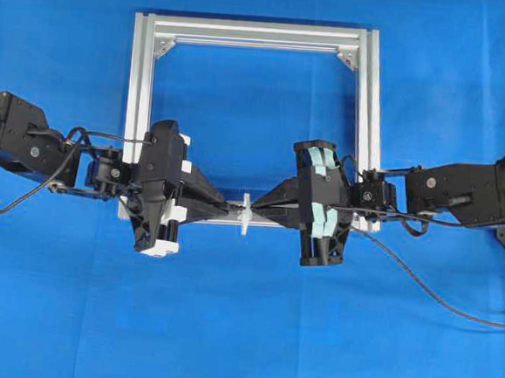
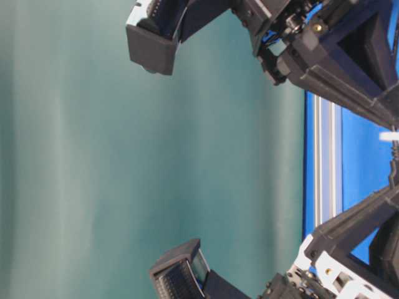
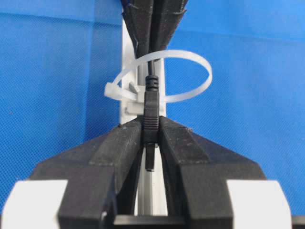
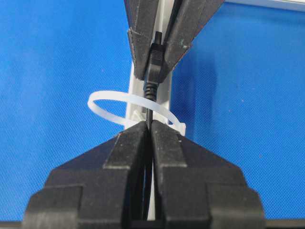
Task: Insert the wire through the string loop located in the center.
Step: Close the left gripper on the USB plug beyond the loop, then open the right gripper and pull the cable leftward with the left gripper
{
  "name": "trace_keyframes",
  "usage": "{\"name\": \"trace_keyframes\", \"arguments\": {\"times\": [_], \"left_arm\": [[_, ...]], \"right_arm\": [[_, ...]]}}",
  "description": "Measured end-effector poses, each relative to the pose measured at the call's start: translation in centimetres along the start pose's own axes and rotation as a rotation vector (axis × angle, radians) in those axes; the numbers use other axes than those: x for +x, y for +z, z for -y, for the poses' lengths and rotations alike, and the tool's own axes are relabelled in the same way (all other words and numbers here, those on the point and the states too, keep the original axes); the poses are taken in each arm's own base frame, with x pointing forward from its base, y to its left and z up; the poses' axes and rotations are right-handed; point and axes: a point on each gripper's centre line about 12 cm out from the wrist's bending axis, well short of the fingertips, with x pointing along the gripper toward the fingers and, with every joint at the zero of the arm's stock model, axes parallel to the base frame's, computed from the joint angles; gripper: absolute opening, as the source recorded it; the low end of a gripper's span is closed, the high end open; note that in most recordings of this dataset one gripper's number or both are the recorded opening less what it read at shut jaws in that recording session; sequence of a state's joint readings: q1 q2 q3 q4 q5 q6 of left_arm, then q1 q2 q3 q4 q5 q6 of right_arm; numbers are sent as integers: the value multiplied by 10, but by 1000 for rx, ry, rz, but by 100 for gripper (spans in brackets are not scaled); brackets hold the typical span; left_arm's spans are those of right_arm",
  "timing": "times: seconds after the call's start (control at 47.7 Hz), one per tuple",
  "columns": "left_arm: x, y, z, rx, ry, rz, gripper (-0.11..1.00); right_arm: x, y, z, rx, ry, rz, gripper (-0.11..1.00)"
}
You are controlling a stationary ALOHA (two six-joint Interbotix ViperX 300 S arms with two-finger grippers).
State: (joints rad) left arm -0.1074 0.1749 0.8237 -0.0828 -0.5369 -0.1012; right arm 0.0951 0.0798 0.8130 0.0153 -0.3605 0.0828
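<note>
The robot's right gripper is clamping the wire (image 4: 150, 91) behind the white string loop, so it should open before the left gripper pulls the plug (image 3: 151, 109) farther through.
The white plastic loop (image 3: 190, 59) stands upright on the near bar of the silver frame (image 1: 139, 101), seen from overhead at the bar's middle (image 1: 245, 213). The black wire (image 4: 148, 112) passes through the loop (image 4: 109, 102). My left gripper (image 3: 151, 125) is shut on the wire's plug (image 3: 151, 107) just on its side of the loop, with the plug's tip poking back between the fingers. On the other side my right gripper (image 4: 148, 126) is shut on the thin wire. In the overhead view the left gripper (image 1: 230, 210) and right gripper (image 1: 262, 212) face each other tip to tip across the loop.
The wire's slack (image 1: 428, 290) trails off to the lower right over the blue cloth. The frame's side bars and far bar (image 1: 256, 32) enclose open blue cloth behind the grippers. Both arms lie across the frame's lower corners.
</note>
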Motion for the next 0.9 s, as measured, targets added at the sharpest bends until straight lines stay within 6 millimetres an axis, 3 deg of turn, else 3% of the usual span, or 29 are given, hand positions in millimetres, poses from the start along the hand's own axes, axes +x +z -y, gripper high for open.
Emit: {"name": "trace_keyframes", "arguments": {"times": [0.314,0.398,0.503,0.713,0.776,0.901], "left_arm": [[0,0,0,0,0,-2,8],[0,0,0,0,0,0,8],[0,0,0,-1,1,0,8],[0,1,-1,-6,3,2,8],[1,0,-1,-7,3,1,8],[0,1,-2,-7,5,2,8]], "right_arm": [[0,-1,0,-3,0,-6,-3],[0,-1,0,-4,0,-9,2],[0,-2,0,0,-1,-15,19],[0,-2,-1,0,2,-19,81],[0,-2,-1,0,2,-20,94],[0,-2,-1,0,2,-20,93]]}}
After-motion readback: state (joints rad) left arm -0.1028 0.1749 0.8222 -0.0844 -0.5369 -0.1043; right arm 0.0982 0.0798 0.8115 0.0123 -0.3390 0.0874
